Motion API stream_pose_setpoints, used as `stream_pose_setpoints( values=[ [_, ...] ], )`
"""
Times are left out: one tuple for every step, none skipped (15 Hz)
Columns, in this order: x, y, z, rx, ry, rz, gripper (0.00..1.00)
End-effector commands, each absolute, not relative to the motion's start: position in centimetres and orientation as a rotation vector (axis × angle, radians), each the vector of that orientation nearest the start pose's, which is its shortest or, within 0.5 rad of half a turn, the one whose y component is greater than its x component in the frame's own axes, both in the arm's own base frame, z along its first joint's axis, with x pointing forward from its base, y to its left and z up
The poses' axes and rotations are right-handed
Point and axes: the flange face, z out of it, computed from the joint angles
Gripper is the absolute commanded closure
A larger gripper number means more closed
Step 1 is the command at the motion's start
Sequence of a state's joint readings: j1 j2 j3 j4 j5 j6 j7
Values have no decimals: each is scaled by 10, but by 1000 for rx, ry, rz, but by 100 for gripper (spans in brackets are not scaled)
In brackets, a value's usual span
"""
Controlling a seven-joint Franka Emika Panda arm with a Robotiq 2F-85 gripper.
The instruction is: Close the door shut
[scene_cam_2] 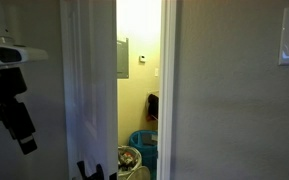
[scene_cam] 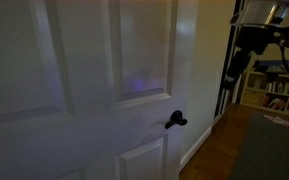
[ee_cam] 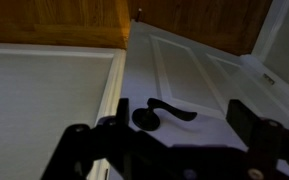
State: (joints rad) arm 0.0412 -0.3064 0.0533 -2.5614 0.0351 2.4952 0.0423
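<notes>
My gripper will make the white panelled door (scene_cam: pixel 141 60) swing away toward its frame when it pushes the door's panel, because the door's handle-side edge (scene_cam: pixel 188 90) is clear of the frame.
The large white panelled door (scene_cam: pixel 84 80) fills an exterior view, with its small black lever handle (scene_cam: pixel 175 121) low on the right. In an exterior view the door's edge (scene_cam_2: pixel 84 90) stands apart from the frame (scene_cam_2: pixel 170 90), leaving a lit gap. In the wrist view the door (ee_cam: pixel 184 70) and handle (ee_cam: pixel 159 113) lie just ahead of my gripper (ee_cam: pixel 179 128). The gripper is open and empty, with a dark finger on each side of the handle. I cannot tell whether it touches the door. The arm (scene_cam: pixel 246 50) shows at the upper right and also dark at the left (scene_cam_2: pixel 12 110).
Through the gap a lit room shows a blue basket (scene_cam_2: pixel 144 145) and a wall box (scene_cam_2: pixel 122 57). A white wall (scene_cam_2: pixel 244 100) stands beside the frame. There is wood floor (scene_cam: pixel 219 150) and a grey mat (scene_cam: pixel 274 150).
</notes>
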Motion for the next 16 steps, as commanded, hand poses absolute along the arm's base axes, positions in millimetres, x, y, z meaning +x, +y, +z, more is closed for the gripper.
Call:
stream_pose_setpoints(
  values=[
    [443,42,398,-3095,-39,-371,0],
    [443,42,398,-3094,-38,-372,0],
    [443,42,398,-3094,-38,-372,0],
    [443,42,398,-3094,-37,-372,0],
    [444,42,397,-3080,-24,-370,0],
    [449,42,395,-3074,4,-370,0],
    [452,43,393,-3073,37,-359,0],
    [459,43,390,-3079,112,-348,0],
    [465,44,388,-3086,182,-353,0],
    [474,46,385,-3068,265,-355,0],
    [481,49,383,-3054,334,-361,0],
    [490,52,382,-3029,405,-375,0],
    [498,55,381,-3009,454,-390,0],
    [506,58,381,-2982,502,-416,0],
    [513,61,380,-2954,544,-446,25],
    [519,64,381,-2928,572,-488,28]
  ],
)
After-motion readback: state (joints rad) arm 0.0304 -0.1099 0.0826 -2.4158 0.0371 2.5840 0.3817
